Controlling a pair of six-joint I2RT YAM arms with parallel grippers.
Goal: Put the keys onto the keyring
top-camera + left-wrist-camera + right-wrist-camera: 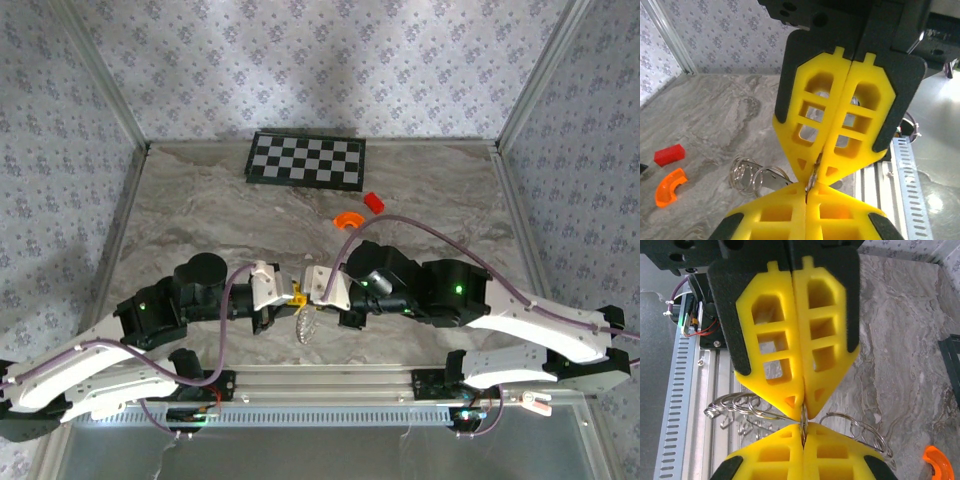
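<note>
Next, I open my right gripper, move it back and leave the key hanging there while my left gripper keeps hold of the keyring, because both my grippers crowd the same keyring (804, 422) finger to finger.
My two grippers meet tip to tip high over the table's near middle. The left gripper (297, 296) (807, 189) is shut, its yellow fingers pinching a thin metal keyring (813, 175) edge-on. The right gripper (313, 292) (802, 434) is shut on the same keyring (802, 421) from the opposite side. A silvery bunch of keys (307, 325) and rings hangs just below the fingertips. More wire rings (746, 175) (736, 404) fan out to the sides of the pinch, with a flat key blade (774, 178) among them.
A checkerboard (306, 160) lies at the back of the marble table. A red block (373, 201) (669, 154) and an orange curved piece (347, 220) (668, 186) sit behind the right arm. A slotted aluminium rail (330, 380) runs along the near edge.
</note>
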